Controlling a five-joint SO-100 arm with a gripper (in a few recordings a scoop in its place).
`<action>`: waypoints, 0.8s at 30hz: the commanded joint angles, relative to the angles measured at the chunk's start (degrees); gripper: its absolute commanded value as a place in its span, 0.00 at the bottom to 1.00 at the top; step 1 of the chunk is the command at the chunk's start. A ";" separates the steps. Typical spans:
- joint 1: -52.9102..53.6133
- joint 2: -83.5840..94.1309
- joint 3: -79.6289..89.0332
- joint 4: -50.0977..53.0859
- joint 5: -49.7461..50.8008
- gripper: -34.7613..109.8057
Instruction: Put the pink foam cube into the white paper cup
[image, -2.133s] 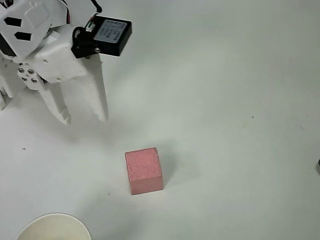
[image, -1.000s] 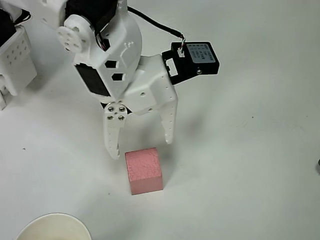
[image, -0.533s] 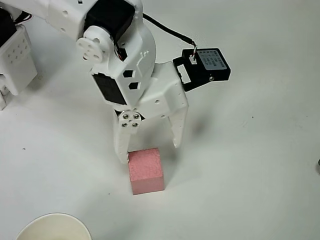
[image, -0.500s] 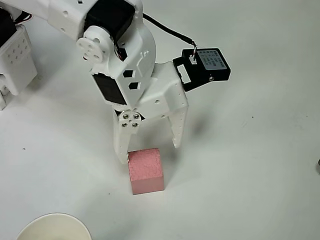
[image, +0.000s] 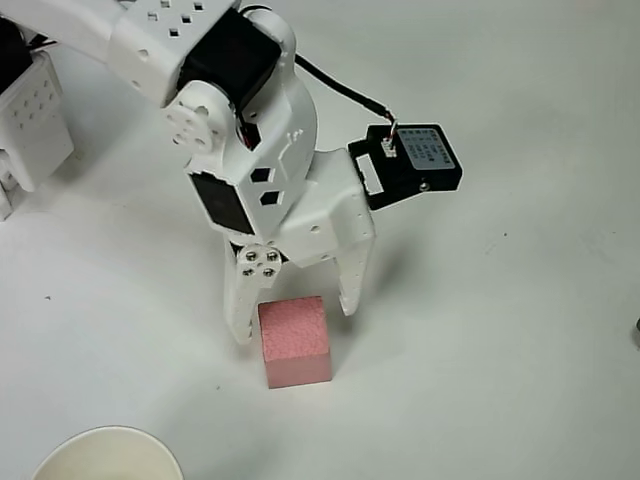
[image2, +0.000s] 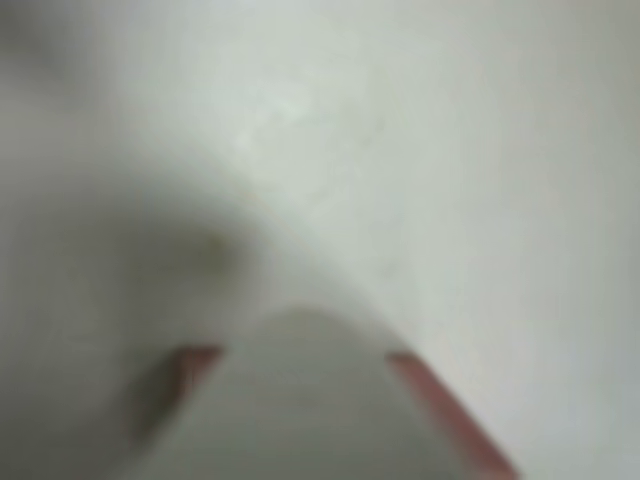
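Note:
The pink foam cube (image: 295, 342) has a gap (image: 335, 318) between it and the camera-side finger. The cube will slide toward that finger when I close my gripper.
In the overhead view the pink foam cube (image: 295, 341) rests on the white table a little below centre. My white gripper (image: 292, 321) stands open over the cube's far end, one fingertip (image: 240, 322) at its left side and the other (image: 346, 296) at its upper right corner. The white paper cup (image: 108, 456) shows its rim at the bottom left edge, well apart from the cube. The wrist view is blurred: a pale finger (image2: 300, 400) fills the lower middle, with slivers of the pink cube (image2: 440, 410) on either side of it.
A black camera module (image: 415, 164) sticks out from the wrist to the right. A white arm base (image: 30, 120) stands at the far left edge. The white table (image: 520, 300) lies bare to the right.
The gripper came from the upper left down to the cube and now straddles its far end. The cube has shifted very slightly to the right. The cup stayed put.

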 joint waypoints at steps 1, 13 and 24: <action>0.62 0.70 -5.80 0.00 -0.97 0.54; 0.70 -4.39 -8.61 -0.18 -1.23 0.46; 0.79 -5.45 -8.96 0.18 -0.62 0.33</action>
